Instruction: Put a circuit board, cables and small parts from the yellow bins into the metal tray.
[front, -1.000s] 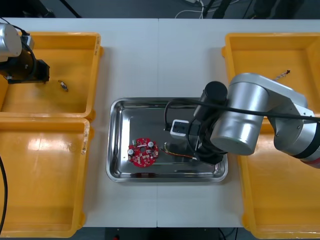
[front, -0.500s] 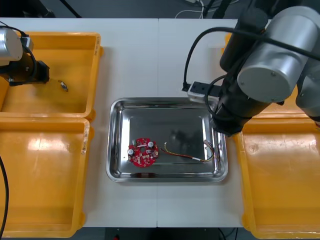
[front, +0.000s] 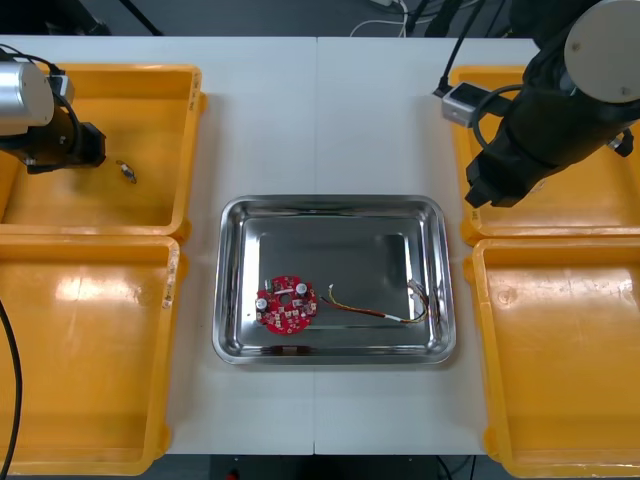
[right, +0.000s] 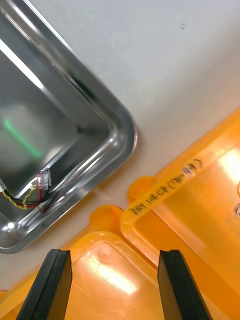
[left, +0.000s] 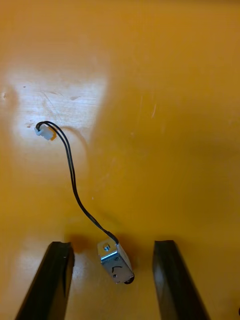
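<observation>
The thin black cable (left: 74, 186) runs loose from the end of the small metal part (left: 116, 262), so I expect it to drag along when I pick up the small metal part.
The metal tray (front: 232, 215) holds a round red circuit board (front: 287, 304) and a red and yellow cable (front: 385, 312) near its right wall. My right gripper (right: 115, 285) is open with nothing between its fingers, hovering over the seam between the two right yellow bins, just past the tray's corner (right: 126, 136); the cable's end (right: 36, 192) lies inside that corner. My left gripper (left: 115, 280) is open over the far left bin, its fingers straddling a small metal part (left: 116, 262) with a thin black cable (left: 75, 192). That part (front: 125, 171) lies on the bin floor.
The far left bin (front: 190, 120) and near left bin (front: 165, 300) flank the tray on one side. On the other side are the far right bin (front: 458, 110) and near right bin (front: 478, 300). White table runs between the bins and the tray.
My right arm has lifted out of the tray and swung back and right to the right bins, leaving the red and yellow cable in the tray. The left arm has hardly moved.
</observation>
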